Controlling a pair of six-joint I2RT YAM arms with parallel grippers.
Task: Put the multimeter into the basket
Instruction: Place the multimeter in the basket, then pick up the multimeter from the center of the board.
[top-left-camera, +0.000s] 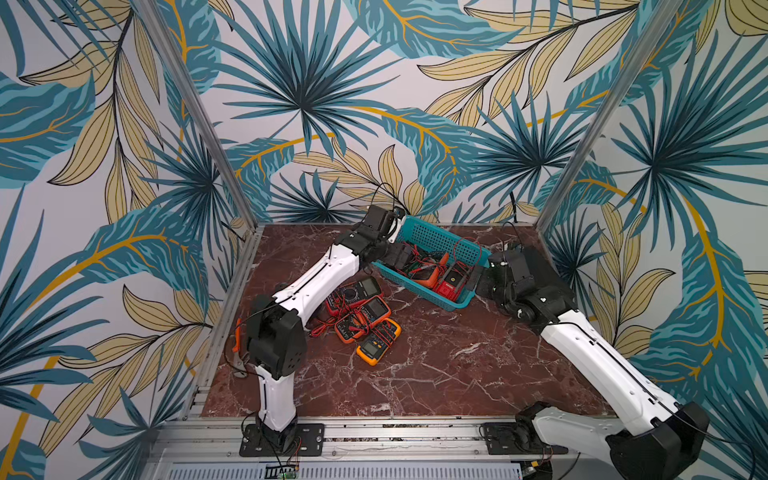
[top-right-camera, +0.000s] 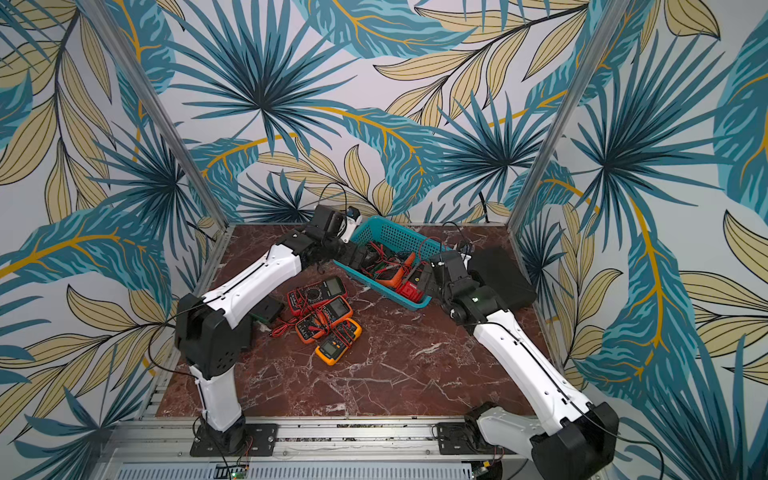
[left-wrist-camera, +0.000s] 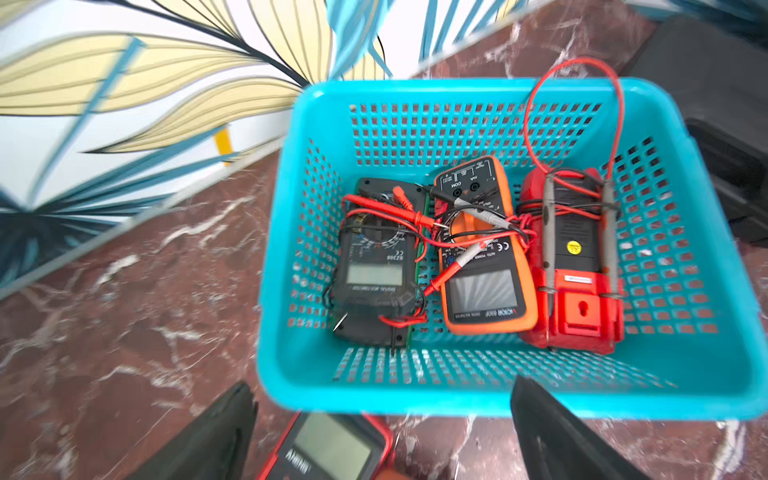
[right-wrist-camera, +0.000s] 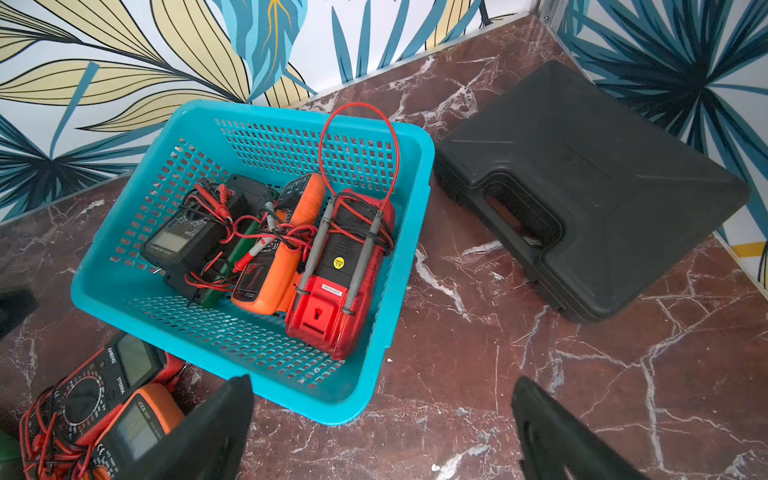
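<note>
The yellow multimeter (top-right-camera: 338, 341) is uncovered at the near end of the pile, so my left gripper should keep moving toward it until the open fingers are around its body.
The teal basket (top-left-camera: 436, 237) (top-right-camera: 392, 233) stands at the back of the table. Three multimeters lie in it side by side: a black one (left-wrist-camera: 376, 266), an orange one (left-wrist-camera: 484, 270) and a red one (left-wrist-camera: 575, 270), with their leads tangled over them. Several more multimeters (top-left-camera: 365, 318) (top-right-camera: 326, 318) lie piled on the table in front of it. My left gripper (left-wrist-camera: 382, 384) (top-left-camera: 399, 257) hangs open and empty over the basket's near left rim. At the basket's right corner my right gripper (right-wrist-camera: 382, 380) (top-left-camera: 473, 282) is open and empty above bare table.
A black tool case (right-wrist-camera: 582, 187) (top-right-camera: 498, 274) lies right of the basket by the back right corner. A red-framed meter (left-wrist-camera: 332, 449) (right-wrist-camera: 116, 374) of the pile is just short of the basket (left-wrist-camera: 706, 232) (right-wrist-camera: 419, 166). Patterned walls and aluminium posts close in three sides.
</note>
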